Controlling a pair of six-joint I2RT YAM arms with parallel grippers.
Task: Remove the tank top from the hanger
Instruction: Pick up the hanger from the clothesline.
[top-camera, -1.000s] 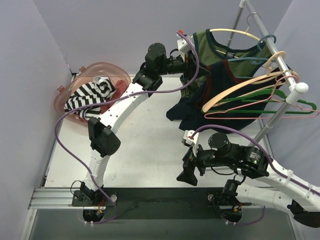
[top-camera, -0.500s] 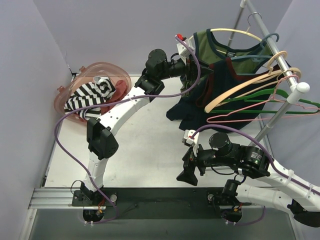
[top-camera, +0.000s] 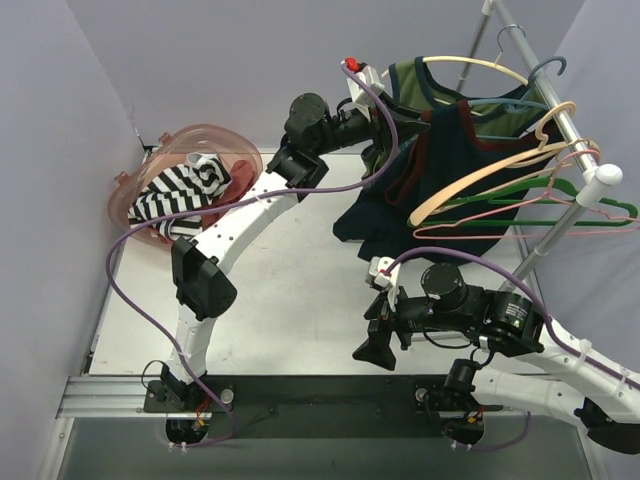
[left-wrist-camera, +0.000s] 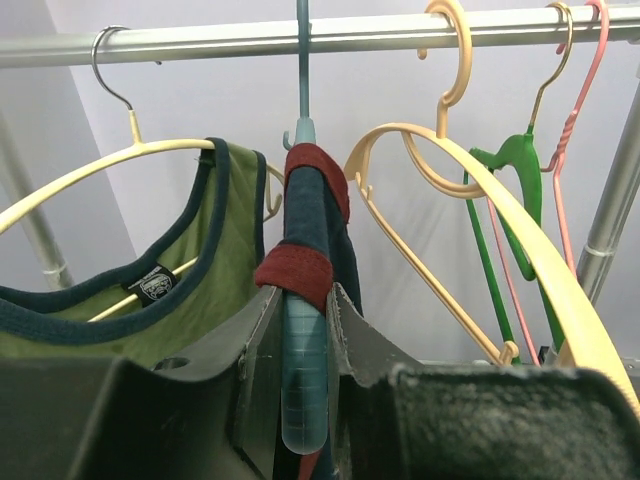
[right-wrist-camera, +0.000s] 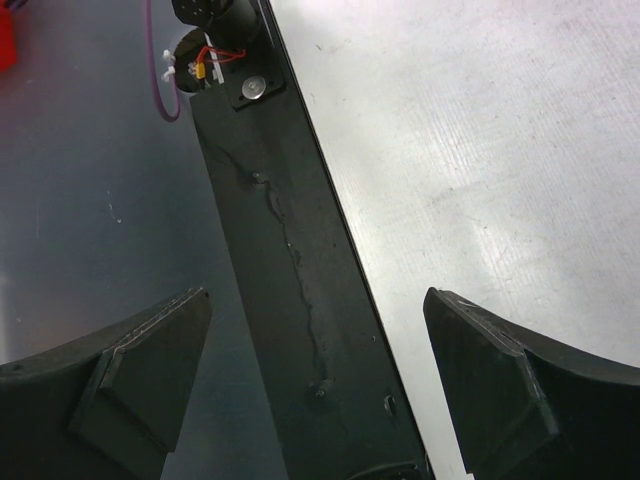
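Observation:
My right gripper should next go toward the hanger's neck and close there, because my left gripper is holding the blue-grey hanger's arm (left-wrist-camera: 304, 385) and the hanger's hook is clear of cloth.
A navy tank top with dark red trim (top-camera: 455, 160) hangs on a blue-grey hanger (left-wrist-camera: 304, 350) on the metal rail (left-wrist-camera: 330, 35). Its red strap (left-wrist-camera: 300, 270) lies over the hanger's arm. My left gripper (left-wrist-camera: 303, 310) is shut on that hanger arm just below the strap; in the top view it (top-camera: 385, 125) sits at the garment's left shoulder. A green tank top (top-camera: 420, 90) hangs on a cream hanger (left-wrist-camera: 110, 165) beside it. My right gripper (right-wrist-camera: 315, 330) is open and empty, low over the table's near edge (top-camera: 375, 352).
Several empty hangers, cream (left-wrist-camera: 480, 200), green (left-wrist-camera: 515, 165) and pink (left-wrist-camera: 570, 130), hang on the rail to the right. A pink basket (top-camera: 185, 180) with striped cloth sits at the far left. The black base strip (right-wrist-camera: 300, 270) lies under my right gripper.
My left gripper has risen and shifted left with the hanger end, tilting the navy tank top's hanger. The right arm has barely moved.

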